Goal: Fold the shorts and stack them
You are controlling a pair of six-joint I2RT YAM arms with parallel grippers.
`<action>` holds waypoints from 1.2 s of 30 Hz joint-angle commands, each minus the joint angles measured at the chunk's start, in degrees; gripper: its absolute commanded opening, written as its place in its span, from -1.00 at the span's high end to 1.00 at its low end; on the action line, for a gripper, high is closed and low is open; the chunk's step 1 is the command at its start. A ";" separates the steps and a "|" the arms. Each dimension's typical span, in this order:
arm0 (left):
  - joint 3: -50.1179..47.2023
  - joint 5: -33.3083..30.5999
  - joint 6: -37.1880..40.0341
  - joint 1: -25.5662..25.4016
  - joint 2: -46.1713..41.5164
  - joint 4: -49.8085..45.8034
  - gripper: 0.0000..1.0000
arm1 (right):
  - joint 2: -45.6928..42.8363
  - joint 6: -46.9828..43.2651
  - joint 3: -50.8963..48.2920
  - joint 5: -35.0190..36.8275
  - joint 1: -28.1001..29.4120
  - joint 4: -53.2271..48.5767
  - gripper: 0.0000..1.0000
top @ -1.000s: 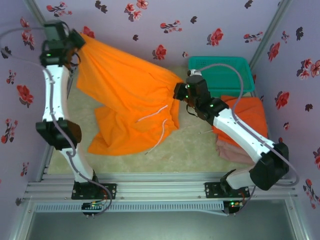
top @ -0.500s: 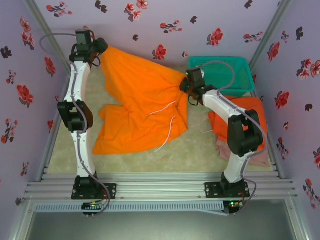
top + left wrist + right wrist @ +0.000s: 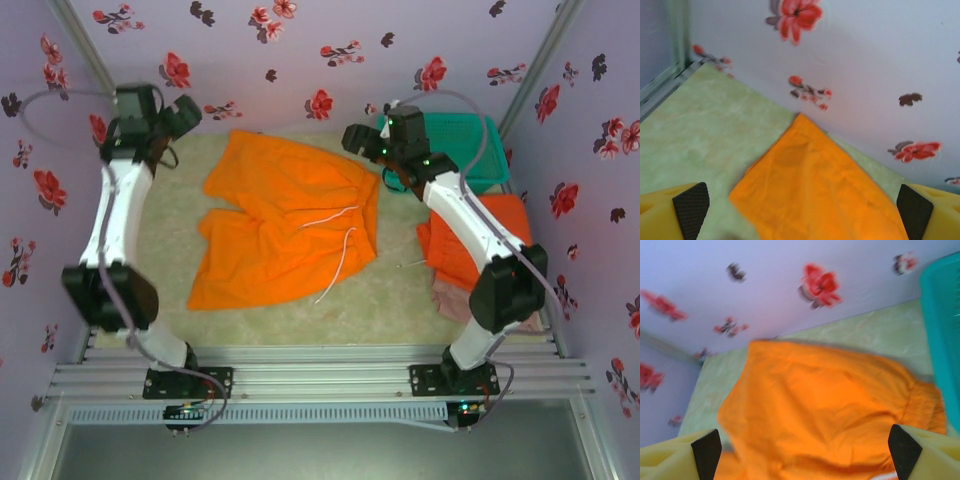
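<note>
The near leg of the shorts (image 3: 240, 265) lies at a slant from the waistband, so my left gripper should grab its hem's inner corner (image 3: 208, 222) and make the leg straight before folding.
One pair of bright orange shorts (image 3: 285, 225) lies spread on the table, waistband to the right, its white drawstring (image 3: 338, 232) trailing toward the front. My left gripper (image 3: 182, 113) hangs open above and left of the far left corner of the shorts (image 3: 815, 185), nothing between its pads (image 3: 690, 210). My right gripper (image 3: 358, 140) is open over the waistband end (image 3: 830, 410), its pads (image 3: 905, 450) wide apart and empty. At the right, a folded orange pair (image 3: 485, 235) rests on a pink-beige pair (image 3: 455, 300).
A teal mesh basket (image 3: 470, 150) stands at the back right, close to my right arm, with its wall (image 3: 940, 340) in the right wrist view. Flowered walls close in the back and both sides. The green table surface (image 3: 390, 300) is bare in front of the shorts.
Both grippers opened and let go of the orange shorts, which dropped from hanging stretched to lying on the table. Both grippers have pulled a little away from the cloth's far corners.
</note>
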 commanded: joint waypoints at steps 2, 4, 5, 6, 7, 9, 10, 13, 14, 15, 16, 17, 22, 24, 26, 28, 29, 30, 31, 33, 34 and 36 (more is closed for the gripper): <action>-22.15 -2.33 -8.70 1.47 -9.97 4.66 -0.97 | -7.29 -7.90 -10.30 -3.77 5.40 0.85 -0.85; -30.18 -1.70 -11.45 1.51 -12.72 6.32 -0.95 | -9.93 -8.05 -15.53 -4.70 7.10 3.06 -0.89; -34.33 -1.51 -12.58 1.55 -13.67 7.56 -0.93 | -11.34 -7.79 -18.07 -5.43 7.74 4.28 -0.91; -38.30 -1.22 -13.91 1.59 -14.09 9.59 -0.89 | -12.42 -7.08 -20.44 -5.84 8.21 5.14 -0.92; -41.41 -0.71 -14.78 1.77 -14.05 11.62 -0.84 | -13.28 -6.53 -22.50 -6.10 8.57 5.99 -0.93; -46.76 1.39 -15.44 2.48 -12.61 16.44 -0.78 | -15.12 -5.79 -27.15 -5.96 9.19 7.48 -0.94; -48.02 2.26 -15.48 2.82 -11.58 17.80 -0.73 | -15.88 -5.34 -28.80 -5.63 9.24 7.93 -0.94; -50.17 4.53 -15.35 3.90 -7.28 22.13 -0.51 | -18.09 -4.37 -33.93 -4.75 9.33 9.21 -0.94; -50.21 5.51 -15.08 4.21 -5.69 23.50 -0.45 | -18.86 -4.12 -35.36 -4.45 9.33 9.59 -0.94; -50.18 6.66 -14.72 4.43 -4.10 25.40 -0.42 | -19.54 -3.93 -36.58 -4.12 9.33 9.78 -0.94; -50.10 7.44 -14.61 4.64 -2.68 26.90 -0.41 | -20.17 -3.83 -37.50 -3.73 9.33 9.83 -0.94; -49.82 8.37 -14.60 4.90 -0.85 28.44 -0.39 | -20.74 -3.76 -38.47 -3.35 9.33 9.83 -0.94; -47.93 12.06 -14.69 5.72 5.21 33.65 -0.32 | -23.34 -3.65 -41.94 -1.35 9.33 9.59 -0.94; -46.82 13.93 -15.11 5.81 7.34 34.84 -0.22 | -23.88 -3.74 -42.73 -0.56 9.33 9.03 -0.95; -45.91 15.56 -15.97 5.81 9.06 35.77 -0.16 | -24.24 -3.91 -43.13 0.01 9.32 8.48 -0.95; -45.14 16.73 -16.74 5.86 10.31 36.76 -0.11 | -24.40 -4.01 -43.56 0.39 9.33 8.38 -0.94; -44.58 17.10 -16.97 5.79 10.79 36.73 -0.08 | -24.34 -3.94 -43.75 0.46 9.33 8.43 -0.94; -44.11 17.31 -17.06 5.82 11.08 36.69 -0.04 | -24.33 -3.92 -43.88 0.50 9.32 8.32 -0.95; -43.69 17.47 -17.19 5.78 11.18 36.44 0.01 | -24.26 -3.87 -43.99 0.59 9.32 8.34 -0.95; -42.80 17.68 -17.40 5.68 11.14 35.97 0.08 | -24.16 -3.75 -44.35 0.81 9.31 8.42 -0.94; -42.57 17.93 -17.66 5.72 10.99 35.94 0.09 | -24.15 -3.67 -44.53 0.90 9.33 8.55 -0.95; -41.88 18.78 -18.37 5.59 10.91 35.54 0.09 | -23.96 -3.52 -44.90 1.12 9.33 8.73 -0.95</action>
